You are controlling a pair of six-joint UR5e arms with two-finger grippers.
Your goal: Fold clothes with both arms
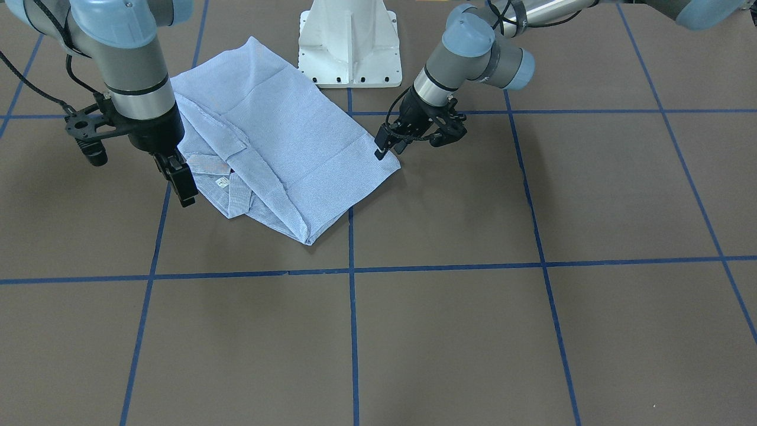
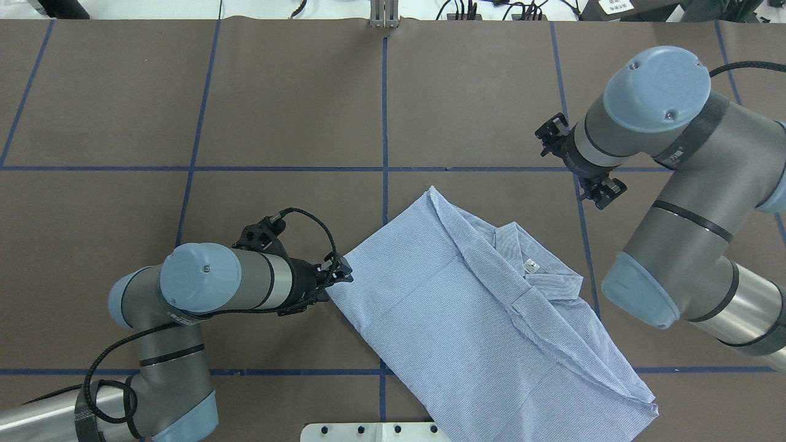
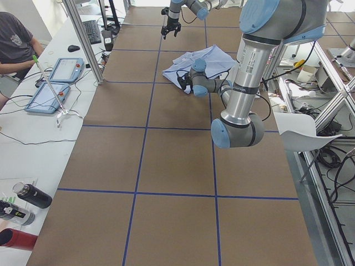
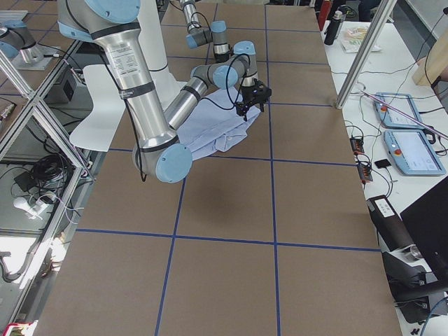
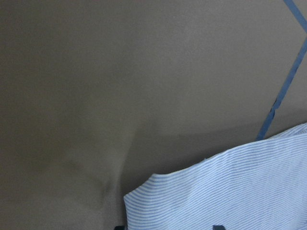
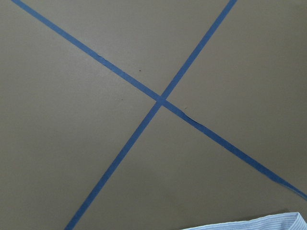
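My gripper will slide and turn the whole shirt with its fold kept when it pulls the shirt's corner, since the folded side lies flat along the shirt.
The light blue striped shirt lies folded flat on the brown table, collar and label up, near the robot's base; it also shows in the overhead view. My left gripper sits low at the shirt's corner. In the left wrist view its fingertips stand apart with the shirt corner between them. My right gripper hangs well above the table beside the collar, touching no cloth. Its fingers are wide open. The right wrist view shows only a shirt edge.
The white base pedestal stands just behind the shirt. Blue tape lines grid the brown table. A seated operator, tablets and bottles are on a side bench off the table.
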